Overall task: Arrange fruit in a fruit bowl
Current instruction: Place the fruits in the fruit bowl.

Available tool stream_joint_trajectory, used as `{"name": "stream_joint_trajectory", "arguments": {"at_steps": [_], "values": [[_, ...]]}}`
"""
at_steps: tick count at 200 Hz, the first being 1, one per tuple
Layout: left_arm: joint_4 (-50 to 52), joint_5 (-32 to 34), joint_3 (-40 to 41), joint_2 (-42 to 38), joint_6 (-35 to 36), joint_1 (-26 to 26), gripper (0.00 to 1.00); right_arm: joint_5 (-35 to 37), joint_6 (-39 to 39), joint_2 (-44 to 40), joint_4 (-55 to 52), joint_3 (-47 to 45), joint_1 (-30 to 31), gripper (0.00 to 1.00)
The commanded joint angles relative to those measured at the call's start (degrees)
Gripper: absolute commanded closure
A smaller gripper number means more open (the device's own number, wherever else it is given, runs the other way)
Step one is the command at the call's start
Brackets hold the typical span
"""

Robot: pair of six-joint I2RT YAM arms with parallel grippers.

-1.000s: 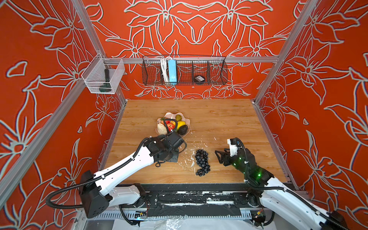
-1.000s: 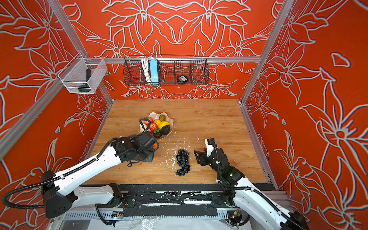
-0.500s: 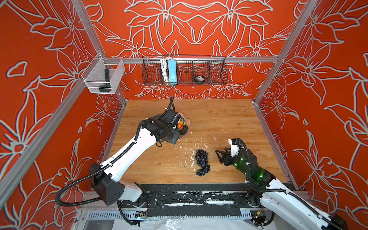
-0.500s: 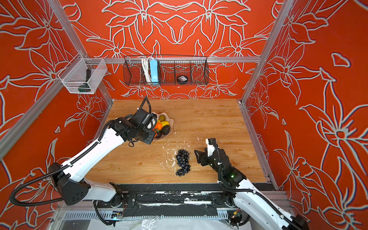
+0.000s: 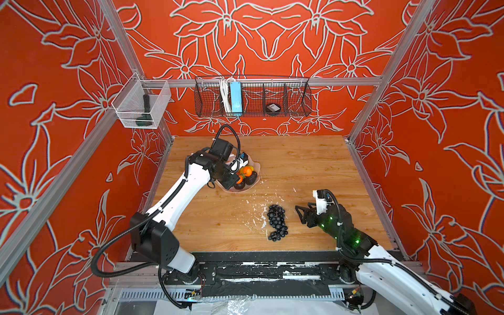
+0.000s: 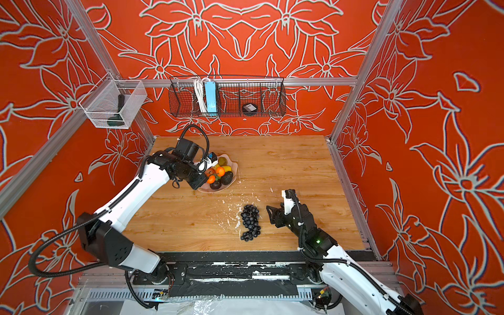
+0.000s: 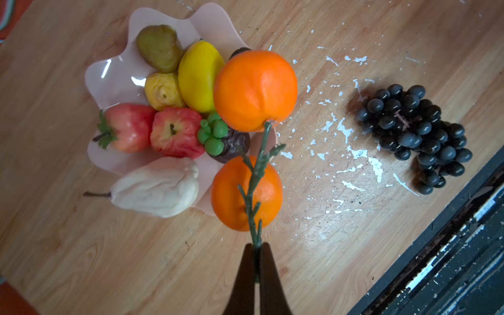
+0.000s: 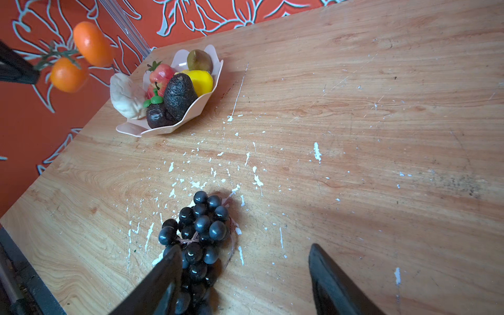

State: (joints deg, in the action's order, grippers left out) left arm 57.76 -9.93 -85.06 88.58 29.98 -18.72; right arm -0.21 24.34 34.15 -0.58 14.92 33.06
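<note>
Both oranges (image 6: 220,171) hang by their stem over the free gap at the bowl's near edge (image 8: 135,126), so my left gripper should keep moving down until they rest inside the bowl.
The pale pink fruit bowl (image 5: 257,178) (image 7: 109,81) stands at the table's left. It holds a red apple, a strawberry (image 7: 174,132), a lemon (image 7: 199,76), an avocado (image 8: 178,95), a cream lumpy piece (image 7: 158,186) and other fruit. My left gripper (image 7: 255,246) is shut on the green stem of a sprig with two oranges (image 7: 255,90) (image 6: 219,171), which hangs above the bowl's near rim. The dark grape bunch (image 5: 276,222) (image 8: 200,229) lies on the wood near the front. My right gripper (image 5: 301,214) (image 8: 245,246) stands open and empty just right of the grapes.
A black wire basket (image 5: 252,95) hangs on the back rail and a white wire-mesh bin (image 5: 141,105) on the left rail. White paint flecks (image 7: 346,131) mark the wood between bowl and grapes. A black rail (image 5: 259,259) runs along the table's front edge.
My left arm swung from the near side of the bowl back and up over it, carrying the orange sprig. The right arm and the grapes stayed put.
</note>
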Motion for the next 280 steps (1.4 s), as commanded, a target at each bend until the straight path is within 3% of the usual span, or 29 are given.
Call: {"name": "stream_joint_trajectory", "arguments": {"at_steps": [1,22,39,154,280], "values": [[3.1,-7.4,0.9,1.1,12.7,1.2,1.0,1.3,1.1,-1.2,-0.5,-0.6,-0.3,0.26],[2.6,-10.5,2.7,1.1,19.8,3.9,1.0,1.4,1.2,-1.6,-0.6,-0.8,-0.3,0.26],[2.6,-7.4,3.4,1.7,23.6,4.3,1.0,1.2,1.2,-1.6,-0.5,-0.7,-0.3,0.26],[1.8,4.1,-2.7,11.9,30.0,5.0,1.0,1.9,0.9,-1.3,-0.7,-0.9,-0.3,0.26],[-0.6,5.2,-0.6,14.6,34.7,5.1,1.0,1.4,0.9,0.8,0.4,-0.8,-0.3,0.26]]}}
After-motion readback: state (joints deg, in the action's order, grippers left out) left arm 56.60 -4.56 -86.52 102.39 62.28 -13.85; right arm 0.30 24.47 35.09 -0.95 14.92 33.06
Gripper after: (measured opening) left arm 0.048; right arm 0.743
